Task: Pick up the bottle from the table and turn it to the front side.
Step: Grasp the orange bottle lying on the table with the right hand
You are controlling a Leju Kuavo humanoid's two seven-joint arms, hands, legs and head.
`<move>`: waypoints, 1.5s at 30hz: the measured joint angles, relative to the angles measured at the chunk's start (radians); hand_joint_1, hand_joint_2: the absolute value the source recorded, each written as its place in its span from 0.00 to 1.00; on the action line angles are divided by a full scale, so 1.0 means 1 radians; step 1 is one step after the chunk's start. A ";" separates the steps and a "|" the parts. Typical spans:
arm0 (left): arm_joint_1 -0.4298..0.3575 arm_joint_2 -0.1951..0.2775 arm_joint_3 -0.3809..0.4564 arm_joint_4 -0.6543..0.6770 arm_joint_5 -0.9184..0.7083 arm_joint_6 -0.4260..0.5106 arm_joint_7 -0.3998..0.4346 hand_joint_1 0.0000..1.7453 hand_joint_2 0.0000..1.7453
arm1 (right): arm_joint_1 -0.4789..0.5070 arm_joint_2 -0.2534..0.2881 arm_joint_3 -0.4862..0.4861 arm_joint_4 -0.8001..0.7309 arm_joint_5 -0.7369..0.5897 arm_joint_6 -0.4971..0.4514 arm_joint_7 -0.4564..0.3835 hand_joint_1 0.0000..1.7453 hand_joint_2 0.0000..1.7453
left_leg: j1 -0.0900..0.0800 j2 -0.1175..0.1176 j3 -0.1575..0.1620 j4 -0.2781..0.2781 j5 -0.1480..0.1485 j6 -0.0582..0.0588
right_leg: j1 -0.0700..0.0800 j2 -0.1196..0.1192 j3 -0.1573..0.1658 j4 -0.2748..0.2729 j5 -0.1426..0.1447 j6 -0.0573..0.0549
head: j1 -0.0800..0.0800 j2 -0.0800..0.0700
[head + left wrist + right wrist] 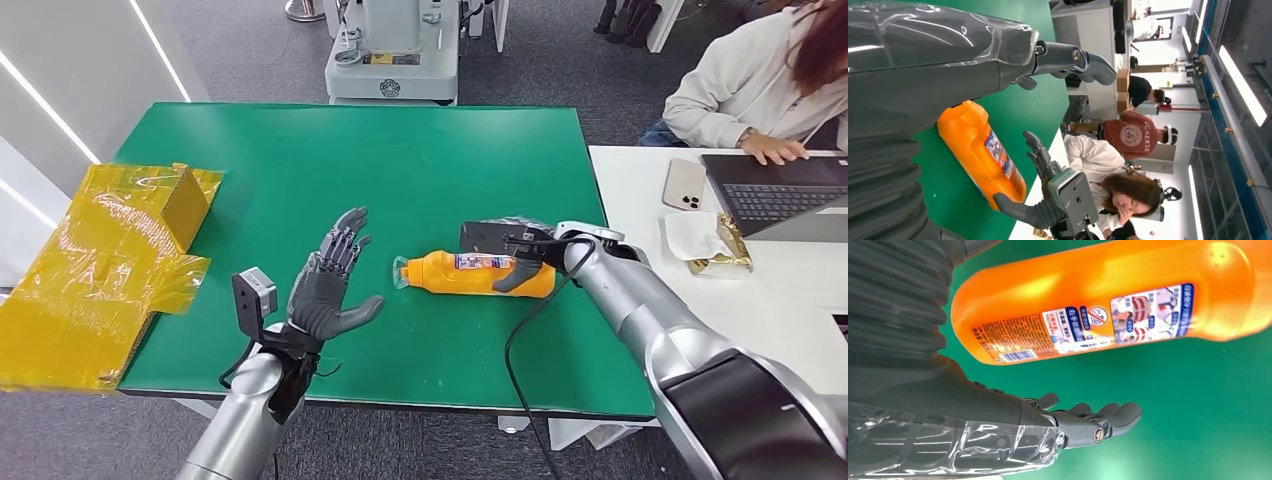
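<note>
This side of the orange bottle (440, 272) shows fine print and a barcode (1010, 342), so I expect its front label to be hidden on the opposite side.
An orange bottle (475, 274) with a printed label lies on its side on the green table (300, 160), its cap pointing toward my left hand. My right hand (525, 255) sits at the bottle's base end, thumb (515, 276) on the near side and fingers behind it, spread and not clamped. The right wrist view has the bottle (1098, 295) beside my right hand (998, 425), with green table showing between them. My left hand (330, 280) stands open, palm toward the cap, a short gap away. From the left wrist, the bottle (980, 150) lies beyond my left hand (923, 65).
A yellow film-wrapped box (110, 260) sits at the table's left edge. To the right stands a white table with a laptop (780, 190), a phone (684, 183) and a seated person (750, 90). A machine base (392, 60) is behind. A black cable (520, 340) hangs from my right arm.
</note>
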 joint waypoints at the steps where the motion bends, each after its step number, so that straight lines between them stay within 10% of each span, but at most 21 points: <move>1: -0.002 0.000 -0.002 0.002 0.000 -0.001 0.001 0.00 1.00 | -0.002 0.000 0.006 0.003 0.000 0.001 0.000 0.00 1.00 | 0.000 0.000 0.000 0.000 0.000 0.000 | 0.000 0.000 0.000 0.000 0.000 0.000 | 0.000 0.000; 36: -0.002 0.021 -0.005 0.014 0.080 -0.010 0.001 0.00 1.00 | -0.035 0.037 0.234 0.052 0.043 0.062 0.045 0.00 1.00 | 0.000 0.000 0.000 0.000 0.000 0.000 | 0.000 0.000 0.000 0.000 0.000 0.000 | 0.000 0.000; 45: 0.014 0.023 -0.004 0.009 0.083 0.007 0.009 0.00 1.00 | -0.006 0.041 0.313 0.051 0.144 -0.126 0.045 0.00 1.00 | 0.000 0.000 0.000 0.000 0.000 0.000 | 0.000 0.000 0.000 0.000 0.000 0.000 | 0.000 0.000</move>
